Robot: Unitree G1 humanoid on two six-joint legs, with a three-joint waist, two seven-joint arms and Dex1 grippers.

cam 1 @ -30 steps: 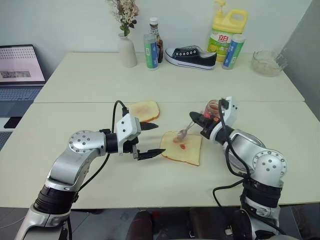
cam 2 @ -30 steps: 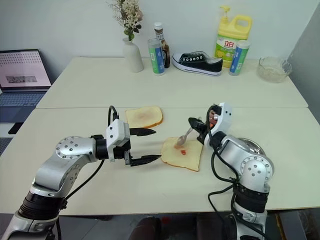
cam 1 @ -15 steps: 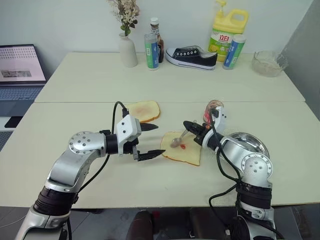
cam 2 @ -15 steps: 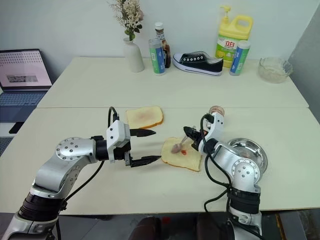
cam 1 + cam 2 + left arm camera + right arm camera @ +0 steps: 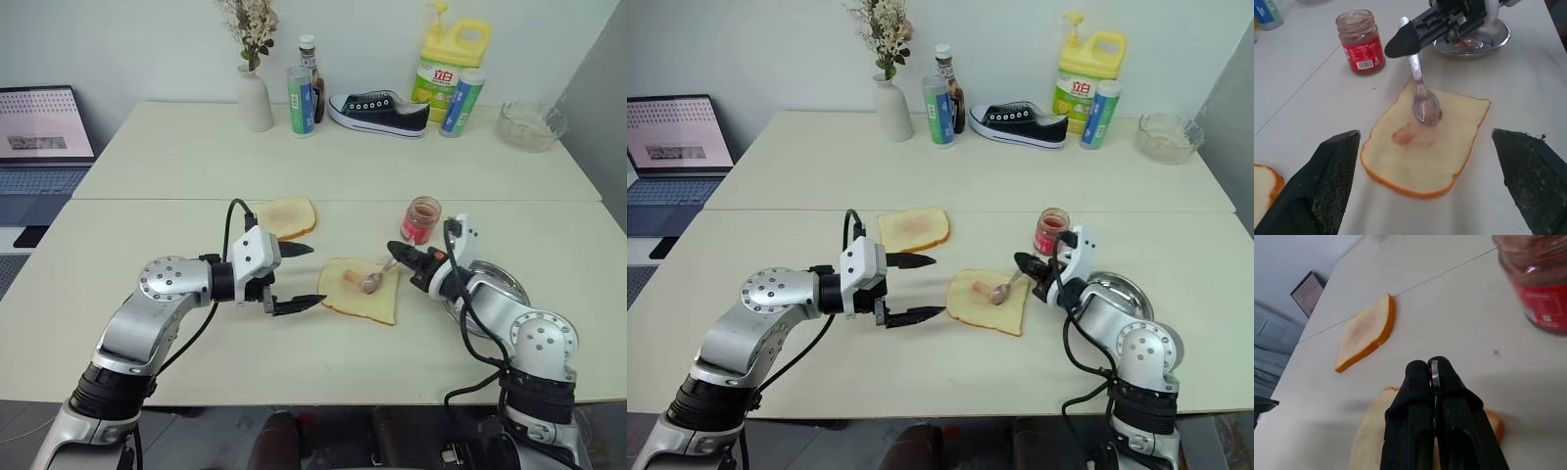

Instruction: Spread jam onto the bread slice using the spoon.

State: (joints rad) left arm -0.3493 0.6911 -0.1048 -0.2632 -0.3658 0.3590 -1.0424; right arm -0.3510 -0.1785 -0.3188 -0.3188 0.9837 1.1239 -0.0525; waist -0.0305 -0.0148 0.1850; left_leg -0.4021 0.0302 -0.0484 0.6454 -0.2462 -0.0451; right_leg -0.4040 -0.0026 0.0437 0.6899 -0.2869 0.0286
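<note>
The jam smear (image 5: 352, 277) forms a small patch by the spoon's bowl. Next, my right gripper sweeps this bowl back toward the slice's edge (image 5: 329, 270) near my left gripper.
The bread slice (image 5: 359, 294) lies flat in the middle of the near table, with a faint red jam smear (image 5: 1400, 134) on its left part. My right gripper (image 5: 402, 255) is shut on the handle of the spoon (image 5: 1421, 95). The spoon's bowl rests on the slice's right part, smeared with jam. The jam jar (image 5: 422, 219) stands open just behind that gripper. Left of the bread, my left gripper (image 5: 316, 274) hangs open with nothing between its fingers, pointing at the slice.
A toasted-looking slice (image 5: 285, 216) lies behind the left gripper. A metal dish (image 5: 1117, 294) sits under my right forearm. On the far table stand a vase (image 5: 254, 98), bottles (image 5: 300, 100), a shoe (image 5: 379, 111), a detergent jug (image 5: 438, 69) and a glass bowl (image 5: 528, 124). A laptop (image 5: 39, 127) is at far left.
My right gripper has drawn the spoon to the right across the bread, from the left part to the right part, uncovering the jar. The left arm has stayed still.
</note>
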